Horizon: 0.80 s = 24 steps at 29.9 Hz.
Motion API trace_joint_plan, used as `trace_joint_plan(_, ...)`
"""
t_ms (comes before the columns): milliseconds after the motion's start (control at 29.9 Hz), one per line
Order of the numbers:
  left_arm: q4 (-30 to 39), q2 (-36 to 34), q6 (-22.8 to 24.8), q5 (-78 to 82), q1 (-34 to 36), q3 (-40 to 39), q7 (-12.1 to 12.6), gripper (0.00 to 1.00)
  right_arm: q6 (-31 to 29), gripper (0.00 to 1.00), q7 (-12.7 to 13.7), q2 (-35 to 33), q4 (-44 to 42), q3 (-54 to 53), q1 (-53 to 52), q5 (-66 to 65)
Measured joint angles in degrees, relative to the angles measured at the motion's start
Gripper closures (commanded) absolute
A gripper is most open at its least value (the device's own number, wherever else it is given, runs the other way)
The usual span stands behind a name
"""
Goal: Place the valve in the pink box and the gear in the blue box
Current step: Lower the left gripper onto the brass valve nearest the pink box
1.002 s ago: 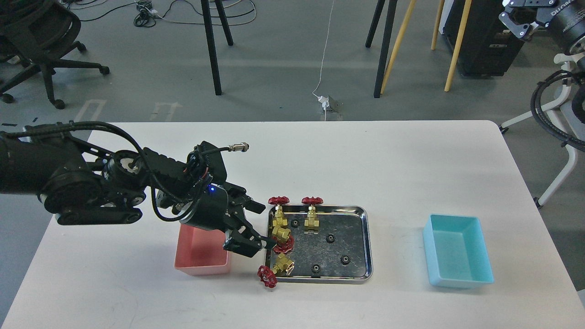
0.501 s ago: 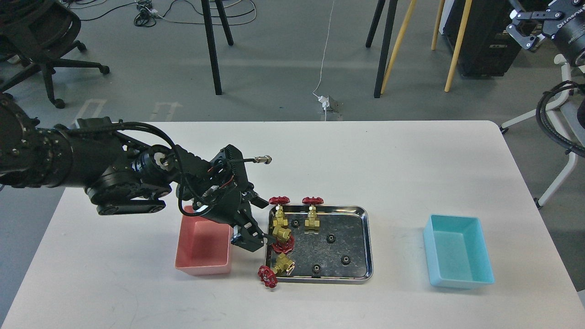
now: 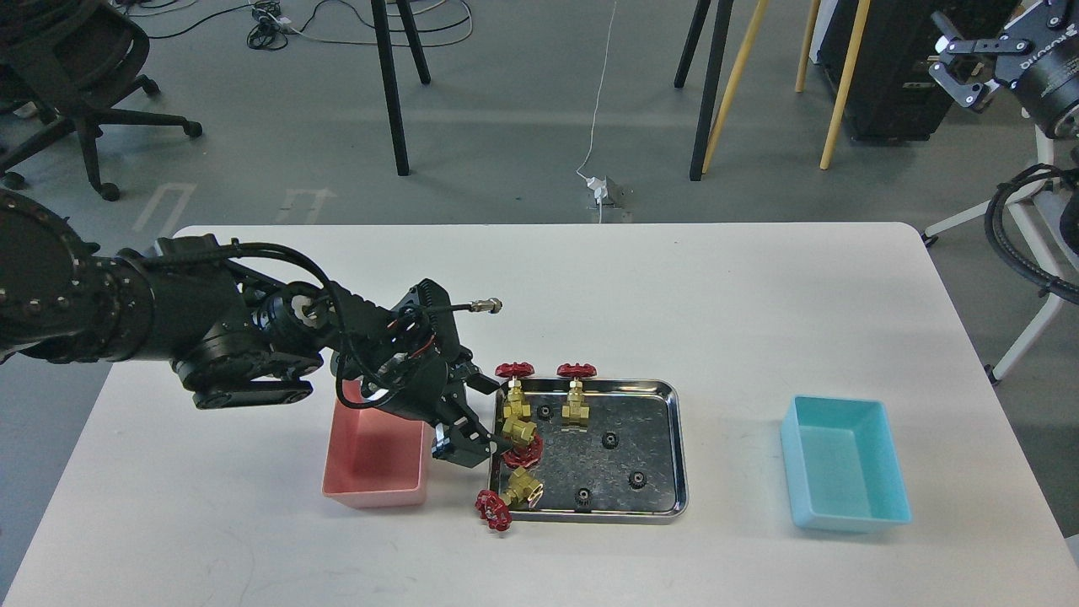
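Note:
The lying valve's red handwheel (image 3: pixel 523 452) is next to the front valve's brass body (image 3: pixel 523 487) and is unhooked, so the lying valve will come away alone when I pick it up.
Four brass valves with red handwheels are in the steel tray (image 3: pixel 674 396): two upright at the back (image 3: pixel 514 392) (image 3: pixel 576 394), one lying at the left (image 3: pixel 519 433), and one at the front left (image 3: pixel 516 489) with its wheel over the rim. Four black gears lie in the tray, one of them mid-tray (image 3: pixel 609 439). The pink box (image 3: pixel 375 464) stands left of the tray and looks empty. The blue box (image 3: pixel 845 464) stands at the right, empty. My left gripper (image 3: pixel 487 415) is open at the tray's left edge, with its lower fingertip by the lying valve. My right gripper (image 3: pixel 959 69) is raised at the top right, open and empty.
The picture's lower edge is close below the tray and the boxes. A cable plug (image 3: pixel 486 306) sticks out of my left wrist above the tray. Chair and stand legs are on the floor beyond the table.
My left arm has reached further right and turned at the wrist, uncovering the pink box. Its fingers stay by the lying valve. The right gripper has shifted slightly. No valve or gear has moved.

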State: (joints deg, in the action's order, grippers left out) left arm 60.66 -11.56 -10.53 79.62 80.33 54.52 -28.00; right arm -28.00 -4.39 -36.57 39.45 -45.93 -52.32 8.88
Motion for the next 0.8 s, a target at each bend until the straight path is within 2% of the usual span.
trace_joint_plan(267,-0.27,1.59,-0.44,-0.15,-0.19,-0.37,0.01,0.18,0.0,0.0,0.0,0.01,0.02,-0.03,0.46,0.0)
trace_joint_plan(535,-4.56,3.91,-0.48,-0.1,-2.63,0.04,0.01,0.26,0.0,0.0,-0.09,-0.05,0.02,-0.04,0.72,0.0)
trace_joint_plan(802,-5.37,3.95,-0.48,-0.08,-3.65,0.23,0.01,0.35,0.0,0.0,-0.09,-0.11,0.02,-0.04,1.0,0.0)
